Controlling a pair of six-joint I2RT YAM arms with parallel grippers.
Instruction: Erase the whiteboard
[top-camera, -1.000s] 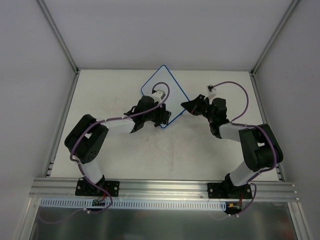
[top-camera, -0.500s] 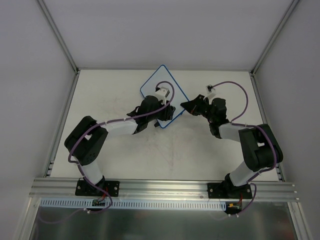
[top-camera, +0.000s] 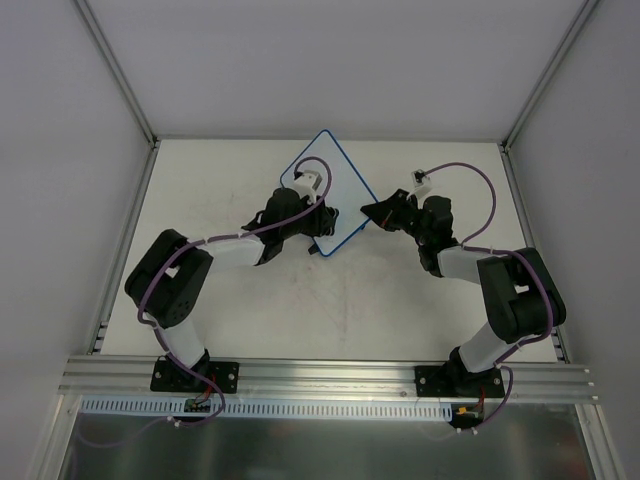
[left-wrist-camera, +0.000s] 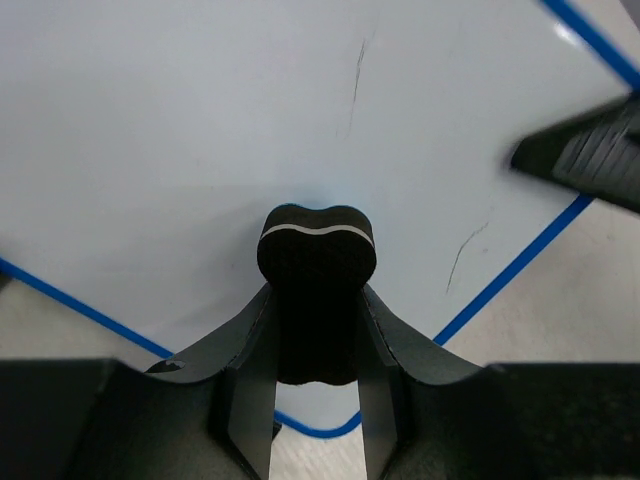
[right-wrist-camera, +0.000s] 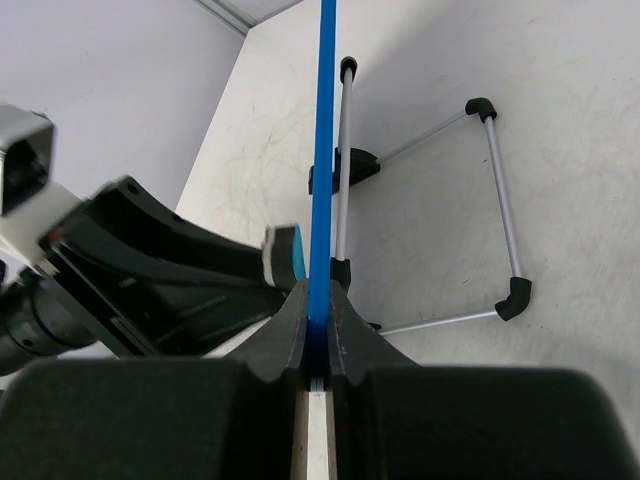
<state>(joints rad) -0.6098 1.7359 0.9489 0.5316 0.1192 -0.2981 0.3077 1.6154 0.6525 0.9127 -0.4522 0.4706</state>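
The eraser is close to the whiteboard's lower corner (left-wrist-camera: 322, 431), but thin grey marks (left-wrist-camera: 357, 84) are still there higher up, so my left gripper should wipe back up the whiteboard with the eraser.
The whiteboard (top-camera: 336, 178), white with a thin blue rim, stands tilted like a diamond at the back middle of the table. My left gripper (top-camera: 318, 222) is shut on the black bone-shaped eraser (left-wrist-camera: 317, 290) and presses it against the board's face (left-wrist-camera: 200, 140) near the lower corner. The face shows only a few thin grey marks. My right gripper (top-camera: 372, 213) is shut on the board's blue rim (right-wrist-camera: 324, 150) at its right corner. In the right wrist view the eraser (right-wrist-camera: 285, 255) shows left of the rim.
The board's metal wire stand (right-wrist-camera: 490, 190) with black feet rests on the table behind it. Grey walls and aluminium frame posts enclose the table (top-camera: 330, 310). The left arm's purple cable (top-camera: 310, 165) loops over the board.
My left gripper with the eraser has slid left and toward the back across the board's face. The right gripper and the board have stayed in place.
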